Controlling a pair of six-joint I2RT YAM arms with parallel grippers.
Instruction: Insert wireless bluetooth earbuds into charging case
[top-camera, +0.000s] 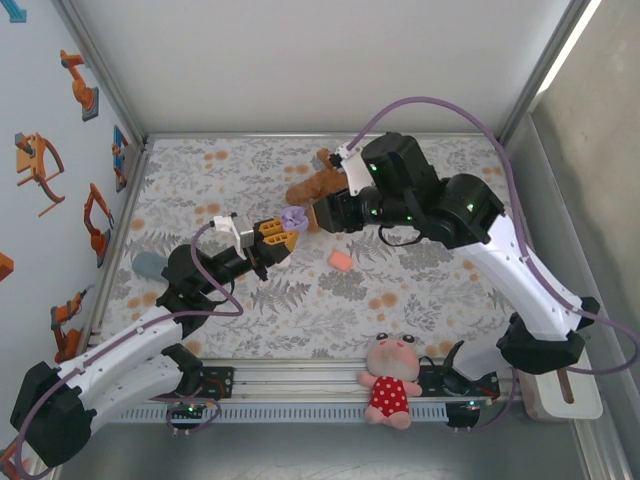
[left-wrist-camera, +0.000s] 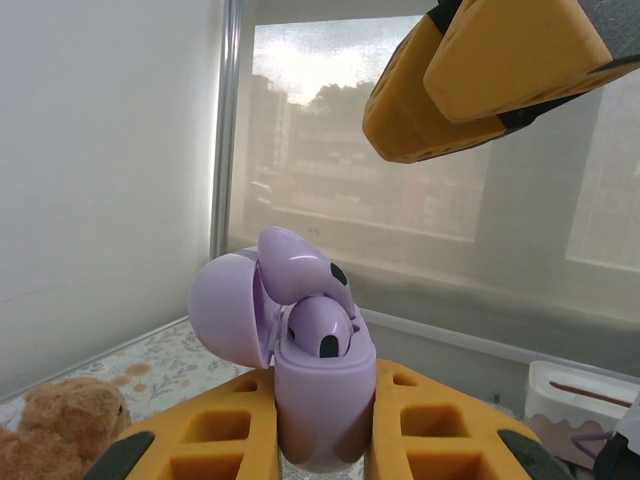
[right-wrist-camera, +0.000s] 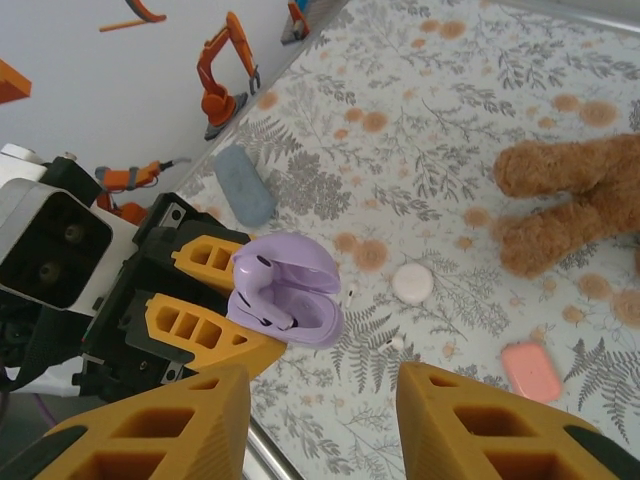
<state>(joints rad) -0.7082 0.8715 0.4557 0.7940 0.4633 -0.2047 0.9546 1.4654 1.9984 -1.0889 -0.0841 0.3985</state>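
The raised purple earbud (left-wrist-camera: 303, 266) leans crooked above its slot by the lid, so next my right gripper takes the earbud's head (right-wrist-camera: 254, 273) anew before seating it.
My left gripper (left-wrist-camera: 322, 425) is shut on a pale purple charging case (left-wrist-camera: 325, 400), held upright with its lid (left-wrist-camera: 225, 310) swung open. One purple earbud (left-wrist-camera: 322, 330) sits low in its slot. A second purple earbud (left-wrist-camera: 297, 266) stands higher, its head up by the lid. In the right wrist view the case (right-wrist-camera: 305, 305) and the raised earbud (right-wrist-camera: 251, 274) lie just ahead of my right gripper (right-wrist-camera: 322, 390), which is open and holds nothing. From above, the case (top-camera: 293, 217) hangs between the left gripper (top-camera: 276, 236) and the right gripper (top-camera: 309, 221).
On the floral table (right-wrist-camera: 440, 120) lie a white round case (right-wrist-camera: 412, 283), two tiny white buds (right-wrist-camera: 350, 292) (right-wrist-camera: 397, 342), a pink case (right-wrist-camera: 531, 370), a grey-blue oval (right-wrist-camera: 245, 186) and a brown teddy bear (right-wrist-camera: 575, 200). A pink doll (top-camera: 390, 380) lies at the near edge.
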